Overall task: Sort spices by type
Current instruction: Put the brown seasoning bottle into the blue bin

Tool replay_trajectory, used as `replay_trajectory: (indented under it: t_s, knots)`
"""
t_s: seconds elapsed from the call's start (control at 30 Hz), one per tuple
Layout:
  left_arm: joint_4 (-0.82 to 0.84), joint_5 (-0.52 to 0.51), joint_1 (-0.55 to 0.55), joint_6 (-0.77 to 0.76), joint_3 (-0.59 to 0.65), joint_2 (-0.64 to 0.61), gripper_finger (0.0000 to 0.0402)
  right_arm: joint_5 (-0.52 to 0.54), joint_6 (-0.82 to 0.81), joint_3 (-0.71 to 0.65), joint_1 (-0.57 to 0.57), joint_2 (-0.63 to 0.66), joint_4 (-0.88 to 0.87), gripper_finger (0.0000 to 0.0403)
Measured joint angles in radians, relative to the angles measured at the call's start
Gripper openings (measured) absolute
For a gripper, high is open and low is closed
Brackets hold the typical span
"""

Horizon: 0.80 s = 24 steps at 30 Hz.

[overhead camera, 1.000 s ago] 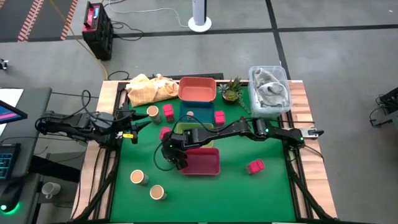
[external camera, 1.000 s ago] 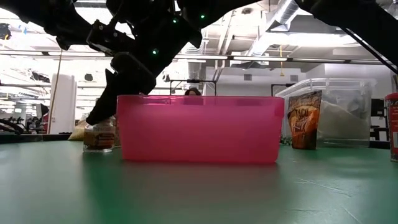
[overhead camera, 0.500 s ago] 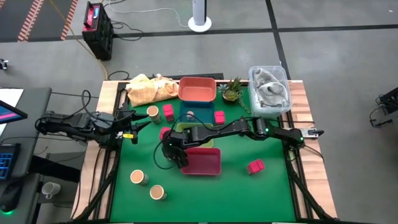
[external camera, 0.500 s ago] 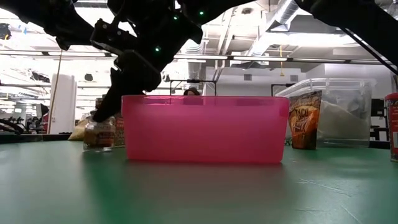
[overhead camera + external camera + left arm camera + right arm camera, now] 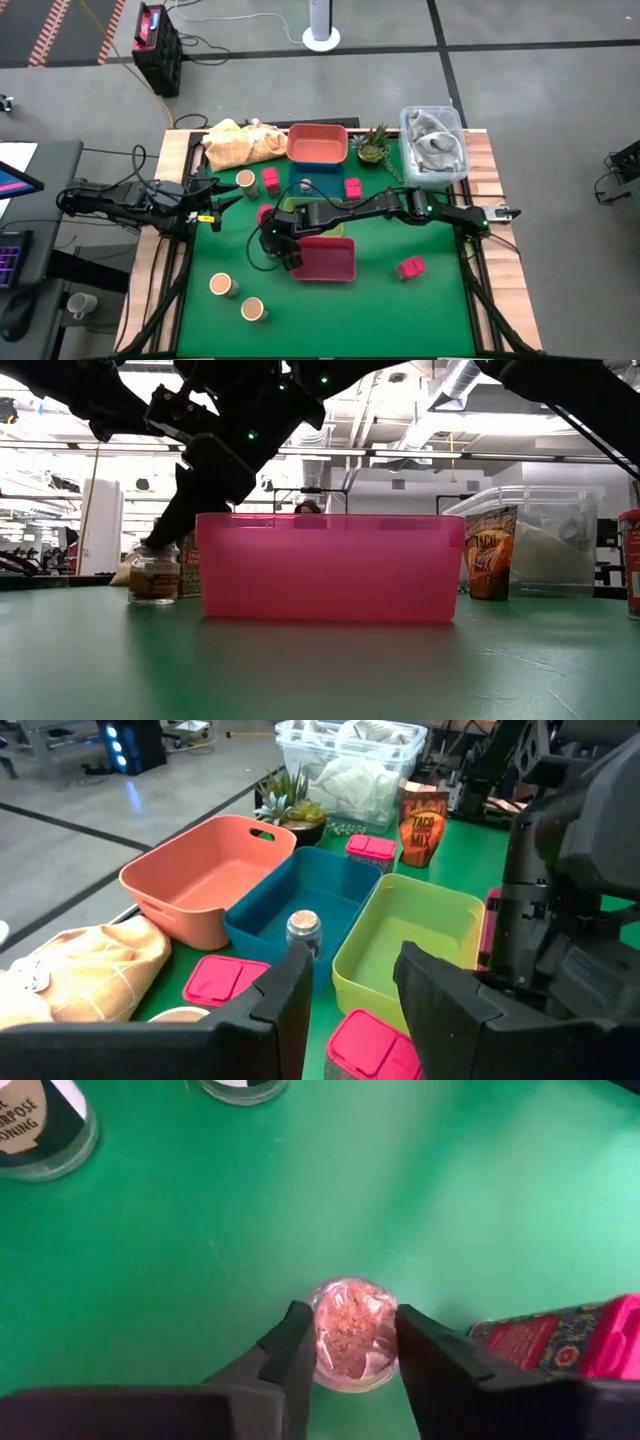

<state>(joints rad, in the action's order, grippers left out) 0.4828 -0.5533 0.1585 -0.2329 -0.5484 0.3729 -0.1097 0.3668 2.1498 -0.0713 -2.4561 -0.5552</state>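
Observation:
My right gripper's fingers are too shallow on the shaker jar's top (image 5: 353,1328). Next, I open them and move lower around the shaker jar's body (image 5: 153,584) before I lift.
My right gripper (image 5: 350,1342) reaches across the table to the left end of the pink tray (image 5: 330,262) and is open around a tiny shaker jar (image 5: 350,1335) with brownish spice. That jar (image 5: 154,575) stands on the green mat. My left gripper (image 5: 350,990) waits open at the table's left edge. Another shaker jar (image 5: 303,930) stands in the teal tray (image 5: 270,915). Pink-red cubes (image 5: 270,180) (image 5: 352,187) (image 5: 410,267) and tan-topped jars (image 5: 245,179) (image 5: 221,285) (image 5: 253,309) stand on the mat. The orange-brown packet (image 5: 425,820) stands upright beyond the yellow-green tray (image 5: 420,930). My right gripper has the shaker jar's top rim (image 5: 318,1342) between its two fingers (image 5: 296,1342), one on each side. The fingers come from above, slanting down from the table's right. The jar stays upright with its base on the mat (image 5: 154,598).
An orange tray (image 5: 318,143), a small potted plant (image 5: 374,145), a clear bin of bags (image 5: 433,145) and a yellow cloth (image 5: 240,143) line the far edge. Open green mat lies near the front and right of the pink tray.
The right gripper has lowered a little onto the shaker jar beside the pink tray. The pink tray has slid slightly toward the table's right. The left arm has kept still.

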Motion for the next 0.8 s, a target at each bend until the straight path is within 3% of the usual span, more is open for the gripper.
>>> replay_trajectory:
  t_s: [0.2, 0.4, 0.57, 0.8]
  knots:
    - [0.000, 0.001, 0.000, 0.000, 0.000, 0.000, 0.0137, 0.001, -0.005, 0.000, 0.002, -0.002, 0.000, 0.0224]
    - [0.000, 0.002, 0.000, 0.000, 0.000, 0.000, 0.0137, -0.023, -0.034, 0.000, 0.013, -0.003, 0.005, 0.0235]
    - [-0.001, 0.002, 0.000, 0.000, 0.000, 0.000, 0.0137, -0.051, -0.052, 0.000, 0.022, -0.003, 0.006, 0.0211]
    - [-0.001, 0.002, 0.000, 0.000, 0.000, 0.000, 0.0137, -0.054, -0.037, 0.000, 0.020, -0.003, 0.007, 0.0128]
